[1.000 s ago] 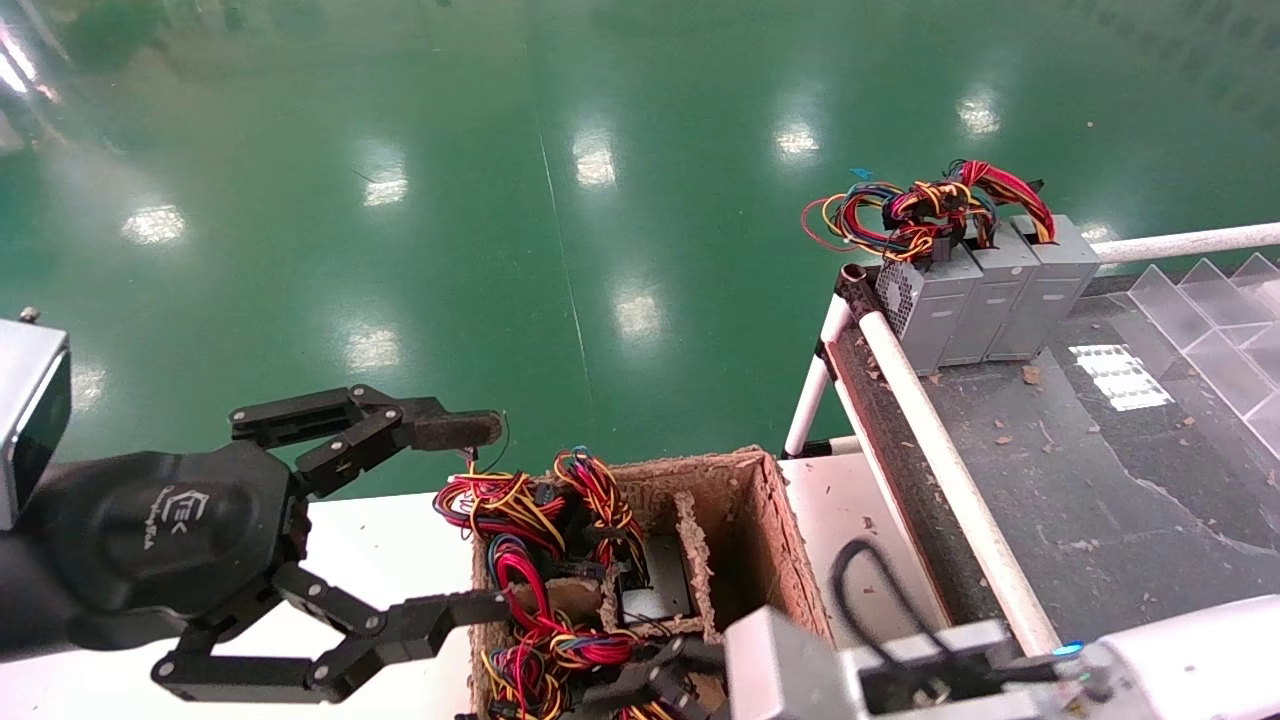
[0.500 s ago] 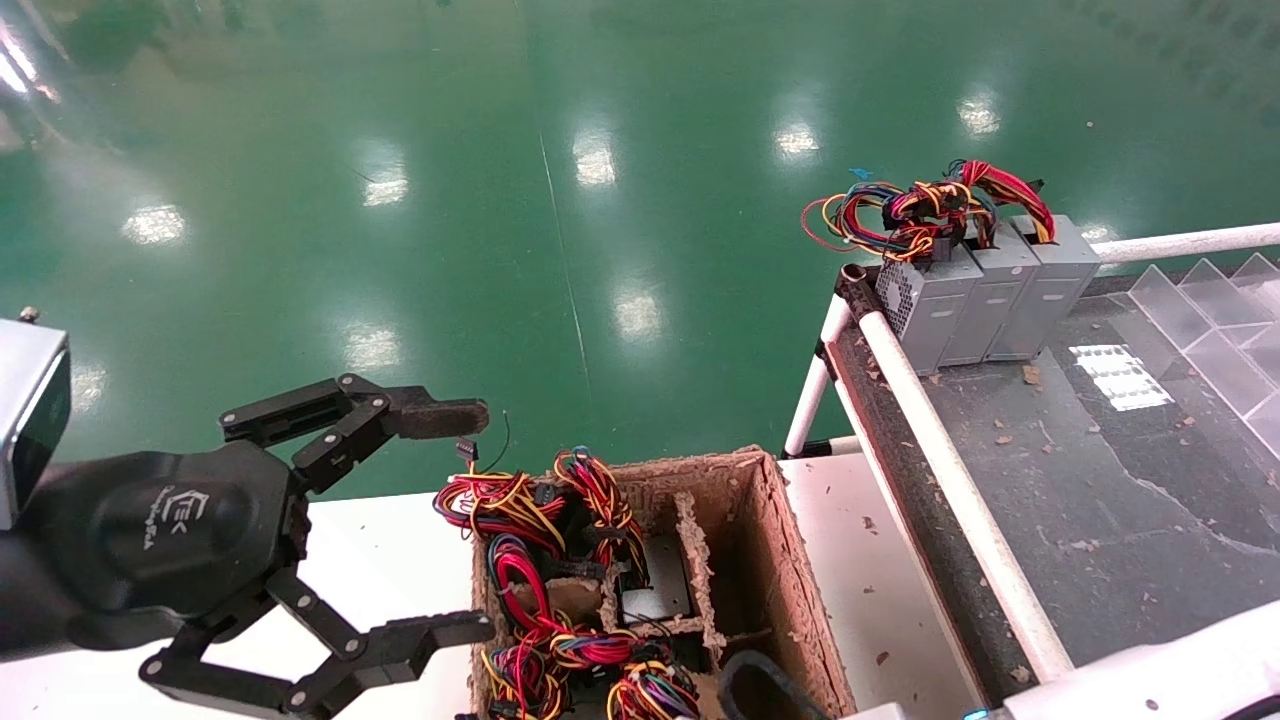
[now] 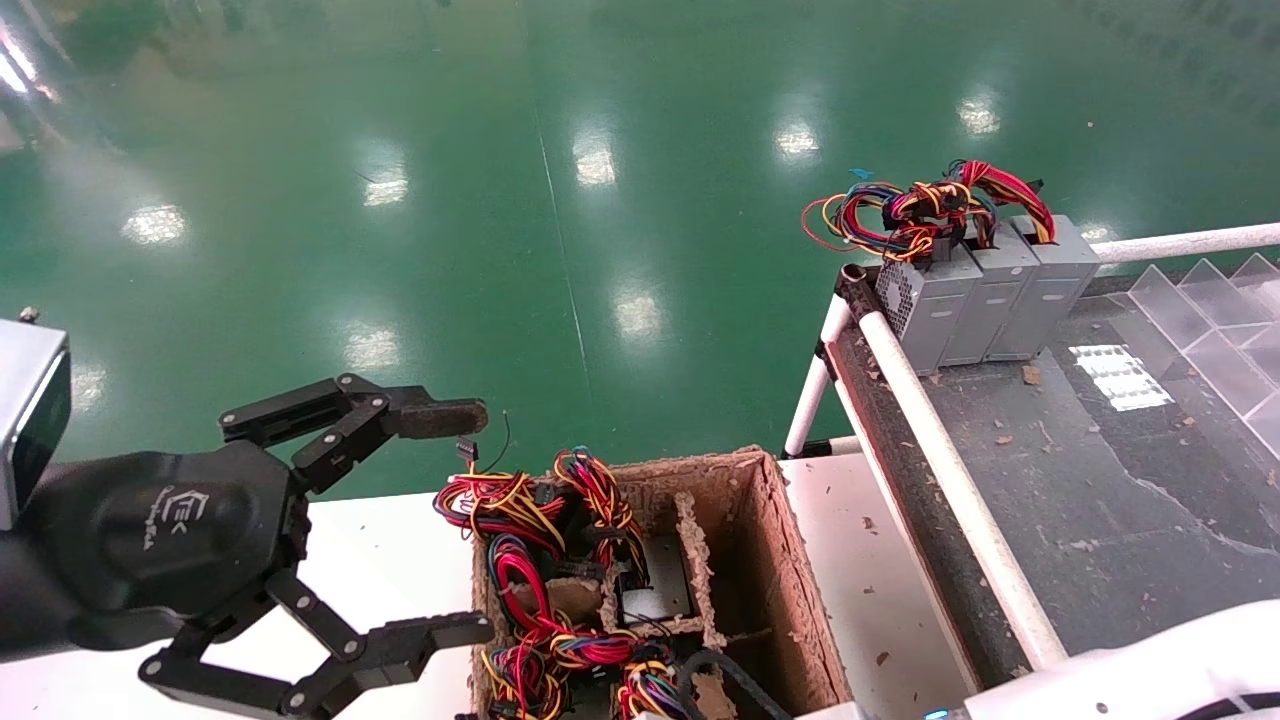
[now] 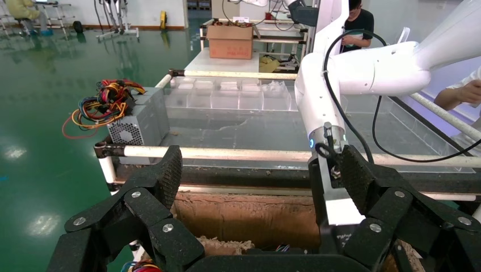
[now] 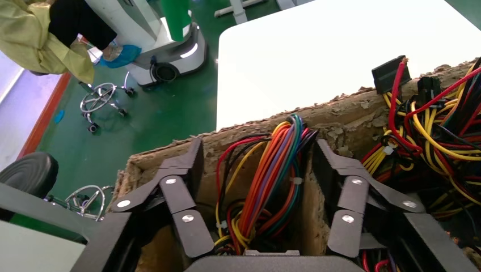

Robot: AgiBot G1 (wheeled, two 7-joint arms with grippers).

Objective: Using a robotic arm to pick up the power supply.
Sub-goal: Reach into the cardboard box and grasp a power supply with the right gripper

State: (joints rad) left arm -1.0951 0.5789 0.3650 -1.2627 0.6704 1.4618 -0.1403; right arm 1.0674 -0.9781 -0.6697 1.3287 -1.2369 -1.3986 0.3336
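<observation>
The wire bundle [image 5: 271, 178] will stay together when I lift it, because a white tie [image 5: 296, 181] holds it tight. It will also bring along the hidden grey power supply, dangling beneath it.
My right gripper [image 5: 258, 167] is open and reaches down into a compartment of the brown pulp box [image 5: 351, 113]. Its two black fingers stand on either side of a bundle of orange, red, yellow and black wires [image 5: 272, 181], apart from it. These wires belong to a power supply whose grey body is almost wholly hidden beneath them. In the head view only the white right arm [image 3: 1150, 665] shows at the bottom edge. More wire bundles [image 3: 530, 520] fill the box [image 3: 770, 560]. My left gripper [image 3: 445, 525] hangs open just left of the box, holding nothing.
Three grey power supplies [image 3: 985, 290] stand side by side at the far end of the dark conveyor [image 3: 1100, 480], behind its white rail [image 3: 940, 450]. Clear plastic dividers [image 3: 1210, 320] lie to the right. The box rests on a white table [image 3: 380, 560].
The right arm's wrist block has dropped below the head view's bottom edge, into the box. The left gripper opened slightly wider in place, then held still.
</observation>
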